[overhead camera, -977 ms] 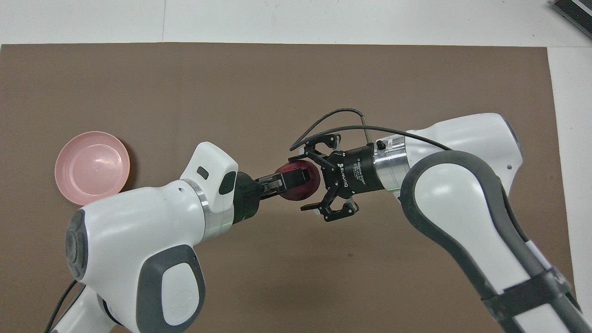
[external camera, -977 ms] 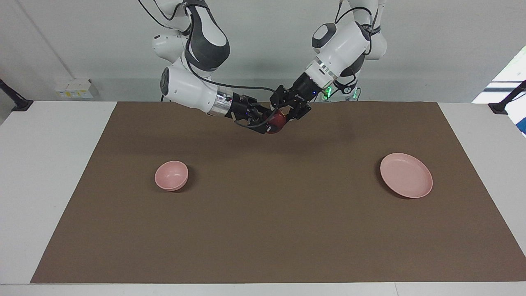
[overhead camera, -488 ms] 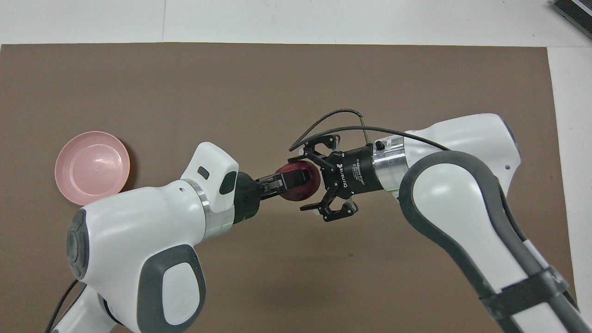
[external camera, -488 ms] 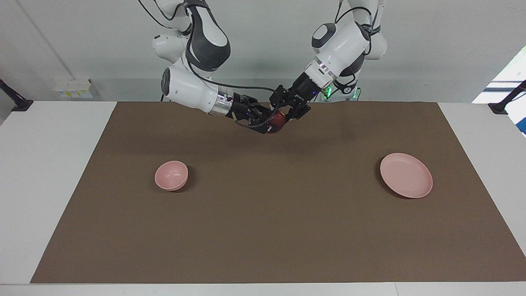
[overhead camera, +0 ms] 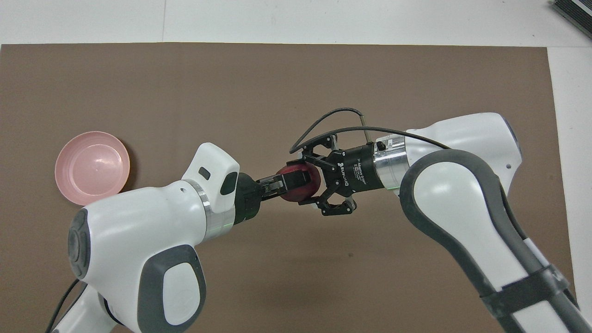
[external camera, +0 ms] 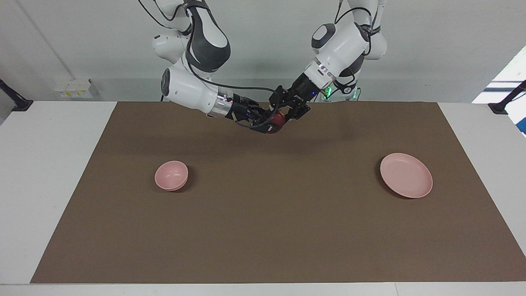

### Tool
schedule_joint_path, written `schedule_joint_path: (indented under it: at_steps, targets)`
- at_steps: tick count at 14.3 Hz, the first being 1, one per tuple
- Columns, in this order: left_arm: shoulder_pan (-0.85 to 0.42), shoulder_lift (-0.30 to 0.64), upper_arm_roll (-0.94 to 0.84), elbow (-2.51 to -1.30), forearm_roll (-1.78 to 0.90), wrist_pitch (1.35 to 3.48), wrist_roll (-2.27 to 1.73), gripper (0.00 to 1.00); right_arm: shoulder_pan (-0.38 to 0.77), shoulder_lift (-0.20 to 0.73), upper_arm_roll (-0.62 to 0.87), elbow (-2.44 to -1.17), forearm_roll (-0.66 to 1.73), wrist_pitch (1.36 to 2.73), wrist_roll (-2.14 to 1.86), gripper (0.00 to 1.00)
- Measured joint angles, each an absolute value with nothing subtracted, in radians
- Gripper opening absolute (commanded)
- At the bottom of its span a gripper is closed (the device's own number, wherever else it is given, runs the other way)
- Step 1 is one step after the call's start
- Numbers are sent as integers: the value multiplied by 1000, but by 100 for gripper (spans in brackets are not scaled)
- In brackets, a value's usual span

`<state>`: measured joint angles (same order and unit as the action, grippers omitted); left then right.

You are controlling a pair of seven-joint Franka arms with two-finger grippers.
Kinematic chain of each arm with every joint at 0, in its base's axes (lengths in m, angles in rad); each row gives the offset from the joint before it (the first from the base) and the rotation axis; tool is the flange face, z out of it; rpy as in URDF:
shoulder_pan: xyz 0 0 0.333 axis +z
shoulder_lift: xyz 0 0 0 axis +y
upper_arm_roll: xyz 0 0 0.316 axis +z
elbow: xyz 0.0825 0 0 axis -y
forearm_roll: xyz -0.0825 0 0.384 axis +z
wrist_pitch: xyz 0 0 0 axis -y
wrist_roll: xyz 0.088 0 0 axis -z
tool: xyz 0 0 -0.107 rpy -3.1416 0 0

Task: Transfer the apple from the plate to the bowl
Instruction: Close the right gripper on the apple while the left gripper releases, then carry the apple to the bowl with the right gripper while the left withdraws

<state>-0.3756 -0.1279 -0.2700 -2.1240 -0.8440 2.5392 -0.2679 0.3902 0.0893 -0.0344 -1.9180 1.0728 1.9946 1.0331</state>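
Observation:
My left gripper needs to open and move back before the apple goes to the bowl (external camera: 171, 176), because it is closed on the apple my right gripper holds (overhead camera: 303, 193).
The dark red apple (external camera: 279, 120) hangs in the air over the mat's edge nearest the robots, midway between the arms. My left gripper (external camera: 282, 115) is shut on it, one finger (overhead camera: 290, 178) lying across its top. My right gripper (external camera: 270, 123) meets it from the other end, its fingers (overhead camera: 296, 163) closed against the apple's (overhead camera: 311, 186) sides. The pink plate (external camera: 406, 175) lies bare toward the left arm's end and shows in the overhead view (overhead camera: 88, 166). The small pink bowl (external camera: 171, 175) stands toward the right arm's end; my right arm hides it in the overhead view.
A brown mat (external camera: 271, 213) covers most of the white table (external camera: 49, 164). Black clamps (external camera: 16, 102) sit at the table's corners nearest the robots.
My right gripper's fingers, spread wide around the apple before, have closed in onto it. My left gripper has kept its hold. Both hands have barely shifted.

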Motion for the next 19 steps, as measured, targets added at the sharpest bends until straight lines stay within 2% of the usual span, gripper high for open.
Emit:
schedule_joint_path:
  at_steps: [2,3,12,15,19]
  targets:
    - [-376,-128,-270,-2123,-844,2539,-268,92,390,91,-35,-1915,1073,1991,1023,0]
    - [-376,-128,-270,-2123,-844,2540,-268,100,389,91,-35,-1914,1073,1991,1022,0]
    - [-368,-117,-253,-2097,-841,2529,-267,100,382,94,-38,-1912,1073,1948,985,0]
    - [-312,-115,-249,-2090,-769,2397,-267,100,324,95,-43,-1910,1071,1862,930,0]
    - [-165,-115,-241,-2088,-600,2157,-264,100,219,95,-49,-1899,1035,1745,838,0]
